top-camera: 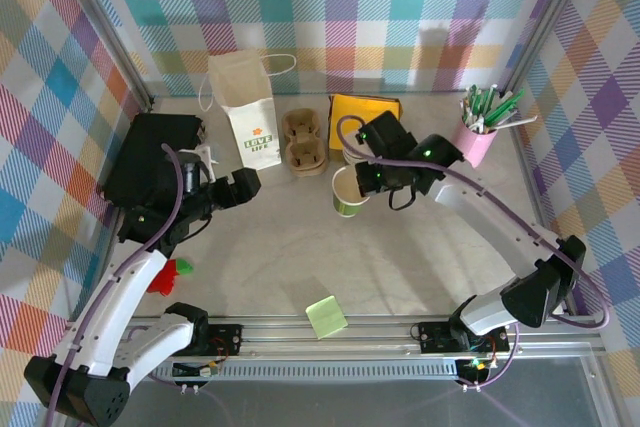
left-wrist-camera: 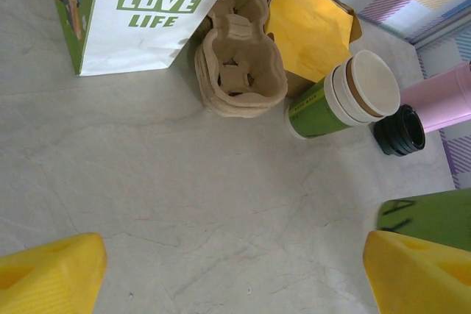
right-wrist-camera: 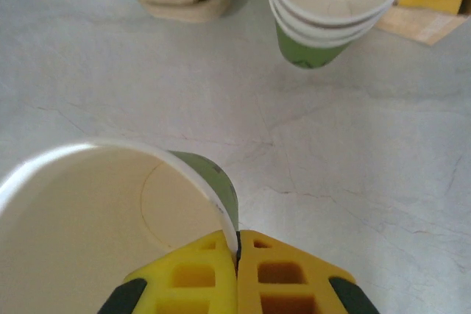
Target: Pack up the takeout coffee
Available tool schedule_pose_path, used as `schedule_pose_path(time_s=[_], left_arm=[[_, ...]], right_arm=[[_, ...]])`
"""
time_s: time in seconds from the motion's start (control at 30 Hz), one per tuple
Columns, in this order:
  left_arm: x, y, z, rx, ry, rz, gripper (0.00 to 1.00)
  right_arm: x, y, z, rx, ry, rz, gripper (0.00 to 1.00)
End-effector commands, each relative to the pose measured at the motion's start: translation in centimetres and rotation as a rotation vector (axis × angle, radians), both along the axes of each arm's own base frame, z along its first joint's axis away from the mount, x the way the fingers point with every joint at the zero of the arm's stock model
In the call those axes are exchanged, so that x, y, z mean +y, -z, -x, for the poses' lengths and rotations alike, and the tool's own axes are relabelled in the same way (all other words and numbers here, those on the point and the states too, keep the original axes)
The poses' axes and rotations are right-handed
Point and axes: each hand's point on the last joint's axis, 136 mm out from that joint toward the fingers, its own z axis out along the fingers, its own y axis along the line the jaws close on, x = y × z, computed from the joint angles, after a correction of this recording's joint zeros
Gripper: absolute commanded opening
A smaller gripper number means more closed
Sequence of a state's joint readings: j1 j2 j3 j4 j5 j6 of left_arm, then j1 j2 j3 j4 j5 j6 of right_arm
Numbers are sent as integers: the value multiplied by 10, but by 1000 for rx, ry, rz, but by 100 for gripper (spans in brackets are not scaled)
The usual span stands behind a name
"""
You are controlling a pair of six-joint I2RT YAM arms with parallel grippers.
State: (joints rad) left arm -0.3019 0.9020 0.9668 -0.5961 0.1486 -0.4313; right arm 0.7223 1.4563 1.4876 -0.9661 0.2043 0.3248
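My right gripper is holding the coffee cup's opening [top-camera: 347, 184] face up above the clear tabletop [top-camera: 345, 239], so it should keep lowering the coffee cup until its bottom stands flat, then let go.
The takeout coffee cup [top-camera: 347, 193], green below with a cream inside, is open-topped and empty in the middle of the table. My right gripper [right-wrist-camera: 237, 240] is shut on its rim [right-wrist-camera: 221, 207], one finger inside the cup and one outside; from above that gripper [top-camera: 364, 183] is at the cup's right edge. The cup's green side [left-wrist-camera: 430, 215] shows in the left wrist view. A black round lid [left-wrist-camera: 399, 130] lies on the table beside a stack of matching cups [left-wrist-camera: 342, 93]. My left gripper [left-wrist-camera: 235, 284] [top-camera: 236, 188] hangs open over bare table, left of the cup.
A white paper bag [top-camera: 245, 112] stands at the back, with a brown pulp carrier [top-camera: 305, 140] and a yellow packet [top-camera: 366, 109] to its right. A pink cup of green and white sticks [top-camera: 478, 139] is back right. A black box [top-camera: 150, 157] sits left, a green note [top-camera: 326, 317] near front.
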Motion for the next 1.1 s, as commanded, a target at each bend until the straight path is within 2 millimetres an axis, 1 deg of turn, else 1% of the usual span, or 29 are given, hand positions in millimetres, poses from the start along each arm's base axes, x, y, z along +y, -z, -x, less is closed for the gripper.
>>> schedule_pose_path(time_s=[0.0,0.17,0.27,0.37,0.43,0.6,0.7,0.83,0.93,1.0,1.07], left_arm=[[0,-4,3,-28,-10,10,90],[2,-3,4,-31,-18,3,90],[4,1,5,-21,-23,-5,90],[8,4,6,-16,-35,-23,90],[10,5,7,-18,-39,-32,90],[12,5,8,-17,-44,-50,90],[13,7,7,-11,-46,-61,90],[15,9,8,-1,-52,-71,91],[15,6,9,-2,-52,-67,91],[16,3,10,-1,-53,-68,91],[17,-1,12,-7,-56,-70,91]], right_arm=[[12,8,-9,-70,30,-62,5],[11,52,-7,-35,73,-42,5],[9,74,-5,-24,86,-36,5],[7,91,-2,-7,97,-25,5],[7,98,0,-3,99,-16,5],[10,106,3,-3,80,18,8],[13,108,5,-4,62,40,16],[19,110,7,8,44,42,21],[21,106,8,10,39,36,27],[21,100,8,6,35,35,30],[22,90,8,-5,28,29,33]])
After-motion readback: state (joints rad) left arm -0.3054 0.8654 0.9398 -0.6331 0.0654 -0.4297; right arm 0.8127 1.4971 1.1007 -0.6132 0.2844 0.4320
